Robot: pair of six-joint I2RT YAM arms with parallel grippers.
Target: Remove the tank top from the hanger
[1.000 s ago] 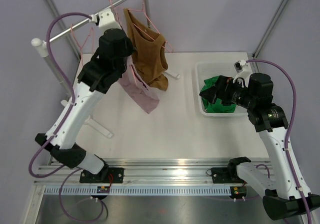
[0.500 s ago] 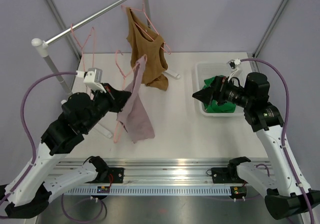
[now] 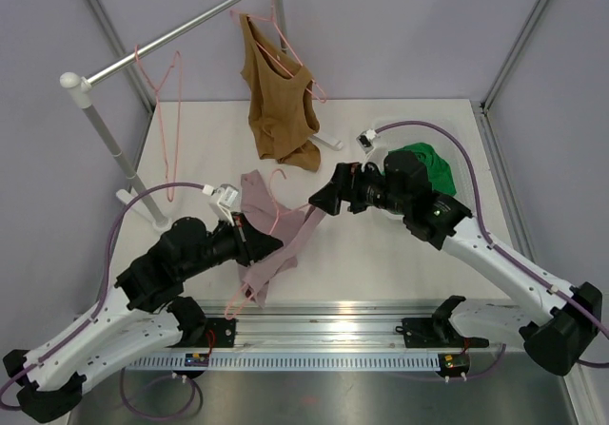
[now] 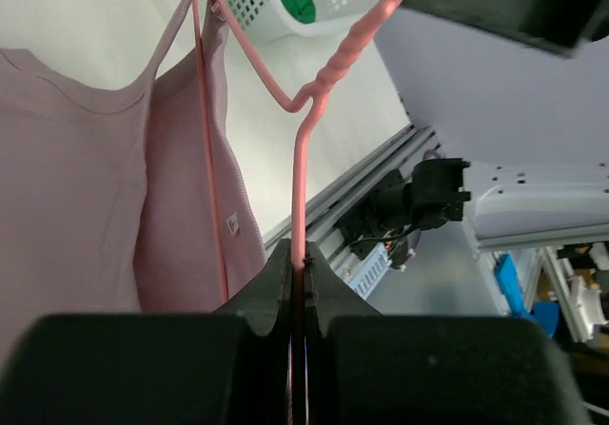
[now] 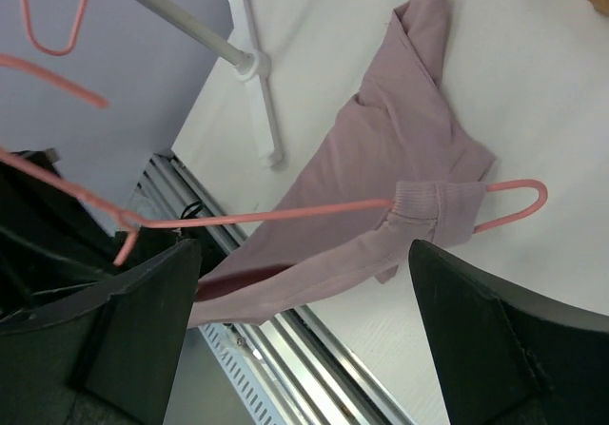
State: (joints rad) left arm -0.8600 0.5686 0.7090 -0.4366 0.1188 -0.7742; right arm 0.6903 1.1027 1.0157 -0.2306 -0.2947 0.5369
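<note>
The hanger's rounded end (image 5: 533, 195) pokes out past the tank top's strap, so the mauve tank top (image 3: 297, 241) will slip off that end when I pull the strap.
The mauve tank top (image 3: 279, 254) hangs on a pink wire hanger (image 3: 288, 185) low over the table's front middle, partly draped on the tabletop. My left gripper (image 3: 255, 242) is shut on the hanger's wire (image 4: 303, 178); the tank top (image 4: 76, 159) hangs to its right. My right gripper (image 3: 318, 202) is open just right of the tank top. In the right wrist view its fingers (image 5: 124, 320) stand wide apart around the strap end of the tank top (image 5: 400, 140) and the hanger wire (image 5: 285, 214), touching neither.
A brown tank top (image 3: 281, 102) on its hanger and an empty pink hanger (image 3: 166, 92) hang from the rail (image 3: 171, 35). The rack's white foot (image 5: 252, 64) rests on the table. A white basket (image 4: 252, 11) with green cloth (image 3: 433, 164) is at the right.
My left arm pulled the hanger with the tank top off the rail and down to the table's front. My right gripper swung left from the basket to the tank top.
</note>
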